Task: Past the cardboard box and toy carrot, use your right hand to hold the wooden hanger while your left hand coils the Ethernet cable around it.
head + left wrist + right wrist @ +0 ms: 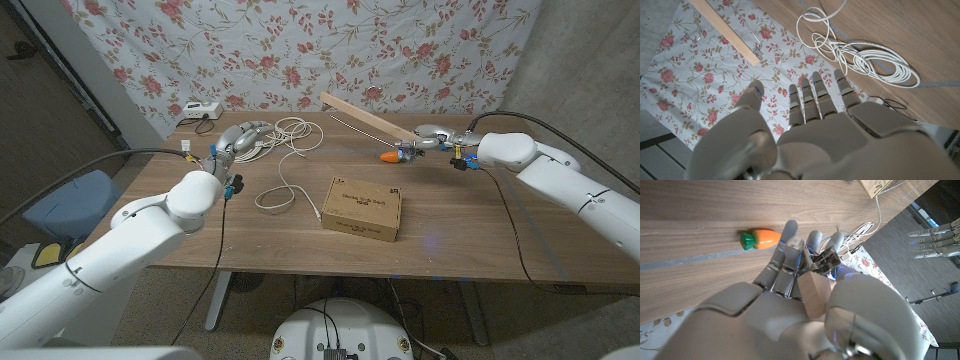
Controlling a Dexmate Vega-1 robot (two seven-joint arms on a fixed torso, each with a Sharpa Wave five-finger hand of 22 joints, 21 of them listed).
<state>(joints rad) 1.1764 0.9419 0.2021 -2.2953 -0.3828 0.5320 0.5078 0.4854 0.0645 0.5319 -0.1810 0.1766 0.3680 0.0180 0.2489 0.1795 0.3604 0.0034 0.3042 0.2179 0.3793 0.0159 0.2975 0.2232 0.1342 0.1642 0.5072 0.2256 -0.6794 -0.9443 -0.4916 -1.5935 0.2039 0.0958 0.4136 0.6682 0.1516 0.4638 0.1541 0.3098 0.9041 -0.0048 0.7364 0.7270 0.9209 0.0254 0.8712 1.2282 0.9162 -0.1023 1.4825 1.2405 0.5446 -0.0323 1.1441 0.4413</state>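
I expect only the trailing piece of cable to rise, leaving the coil behind, when I lift the Ethernet cable's loose end, since a slack curve joins them.
My right hand grips one end of the wooden hanger, which slants up off the table toward the back. In the right wrist view the hanger's wood sits between thumb and fingers of the right hand. The toy carrot lies just below that hand, also seen as the carrot. The white Ethernet cable lies coiled at the back left, one strand trailing toward the cardboard box. My left hand hovers by the coil, fingers spread, holding nothing; the left hand faces the cable and the hanger.
The wooden table has bare room to the right of the box. A white device with a cord sits at the back left corner. A floral cloth hangs behind. A blue seat stands left of the table.
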